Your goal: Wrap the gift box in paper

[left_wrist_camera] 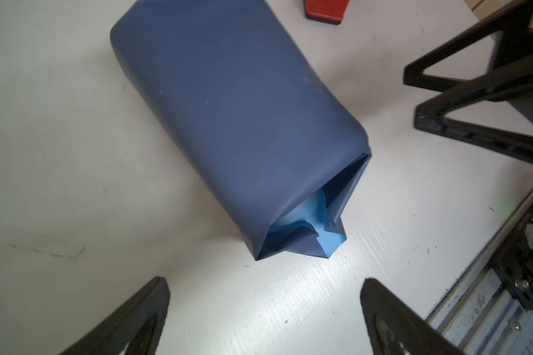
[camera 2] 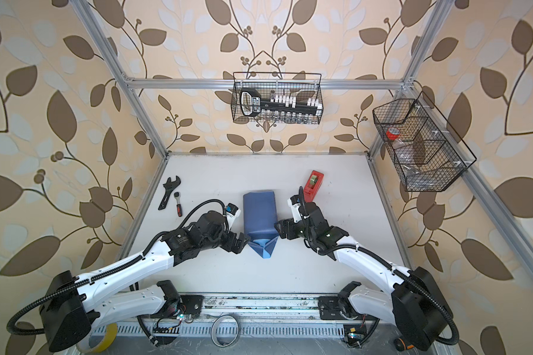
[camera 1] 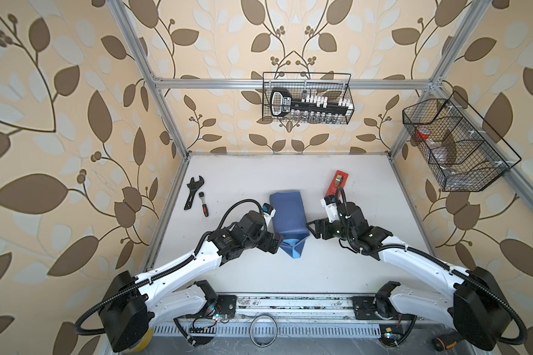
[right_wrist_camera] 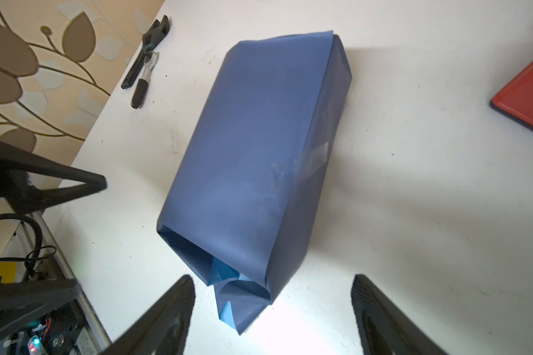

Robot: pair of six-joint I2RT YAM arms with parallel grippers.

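The paper's side folds gape above the flap's point at the packet's near end, so next my left gripper pins that end while my right gripper folds the point up.
The paper lies mid-table, rolled dark side out into a long packet. The gift box is hidden inside it. Its near end is pinched into a crumpled point with light blue showing. A strip of clear tape sits on the seam. My left gripper is open just left of that end, apart from it. On the other side my right gripper is also open, with the point lying between its fingers and untouched.
A red tape dispenser stands behind the right gripper. At the back left lie a black wrench and a ratchet. Wire baskets hang on the back wall and the right frame.
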